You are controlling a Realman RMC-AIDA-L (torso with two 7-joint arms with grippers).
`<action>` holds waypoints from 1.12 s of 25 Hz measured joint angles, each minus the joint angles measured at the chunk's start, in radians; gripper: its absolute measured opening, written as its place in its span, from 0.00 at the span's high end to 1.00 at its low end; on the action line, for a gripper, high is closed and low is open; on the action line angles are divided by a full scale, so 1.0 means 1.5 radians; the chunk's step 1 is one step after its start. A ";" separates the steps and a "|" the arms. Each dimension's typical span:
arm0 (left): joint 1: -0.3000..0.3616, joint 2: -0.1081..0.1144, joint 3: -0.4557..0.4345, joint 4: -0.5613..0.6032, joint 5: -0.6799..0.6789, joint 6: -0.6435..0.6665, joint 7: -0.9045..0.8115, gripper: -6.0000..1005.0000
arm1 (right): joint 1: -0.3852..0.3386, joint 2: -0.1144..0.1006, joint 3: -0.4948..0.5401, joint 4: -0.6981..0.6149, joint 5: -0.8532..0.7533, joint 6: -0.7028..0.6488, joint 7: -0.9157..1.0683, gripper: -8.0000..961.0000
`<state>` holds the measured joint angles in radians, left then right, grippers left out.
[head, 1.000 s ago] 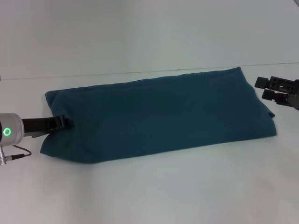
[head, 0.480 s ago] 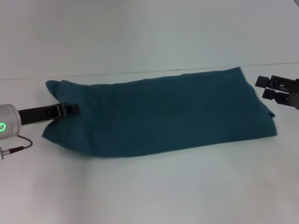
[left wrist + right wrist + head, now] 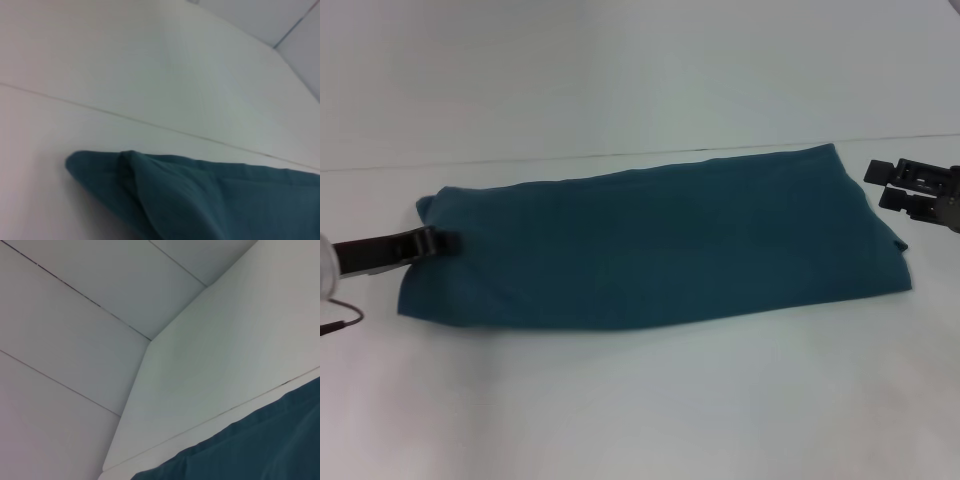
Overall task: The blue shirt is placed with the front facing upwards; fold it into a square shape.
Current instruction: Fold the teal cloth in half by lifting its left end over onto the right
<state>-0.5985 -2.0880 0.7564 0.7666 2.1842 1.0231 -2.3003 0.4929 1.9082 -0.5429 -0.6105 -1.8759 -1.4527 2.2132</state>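
I should pull the blue shirt closer with my left gripper before I fold the held end (image 3: 432, 278) over, because the blue shirt's far end (image 3: 882, 262) lies over by my right gripper.
The blue shirt (image 3: 660, 240) lies on the white table as a long folded strip running left to right, with no lettering showing. My left gripper (image 3: 442, 240) sits at the strip's left end, its thin fingers shut on the shirt's edge. The left wrist view shows that end of the blue shirt (image 3: 200, 200) with a small fold at its corner. My right gripper (image 3: 886, 186) hovers open just off the strip's right end, touching nothing. The right wrist view catches only an edge of the blue shirt (image 3: 260, 450).
The white table (image 3: 640, 400) spreads wide in front of the shirt. A seam line (image 3: 570, 157) runs across the surface just behind the shirt. A thin cable (image 3: 345, 322) hangs by the left arm.
My left gripper rose and then drew back to the left, and the shirt's left end went from a raised corner to lying flatter and farther left. The right gripper stayed in place.
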 joint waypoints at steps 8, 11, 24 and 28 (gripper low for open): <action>0.002 0.012 -0.060 0.007 0.100 0.001 -0.033 0.92 | -0.003 0.000 0.000 0.001 0.000 0.000 0.002 0.17; 0.002 0.017 -0.084 0.009 0.140 0.002 -0.040 0.92 | -0.003 0.000 0.000 0.001 0.000 0.000 0.002 0.17; -0.012 0.034 -0.126 0.041 0.272 -0.009 -0.094 0.92 | -0.003 -0.001 0.000 0.001 -0.002 0.004 0.002 0.17; -0.012 0.032 -0.117 0.073 0.276 0.004 -0.104 0.92 | -0.001 -0.001 -0.001 0.001 -0.002 0.004 0.002 0.17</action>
<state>-0.6166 -2.0400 0.5809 0.8759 2.5986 1.0286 -2.4559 0.4914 1.9068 -0.5441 -0.6089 -1.8791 -1.4464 2.2166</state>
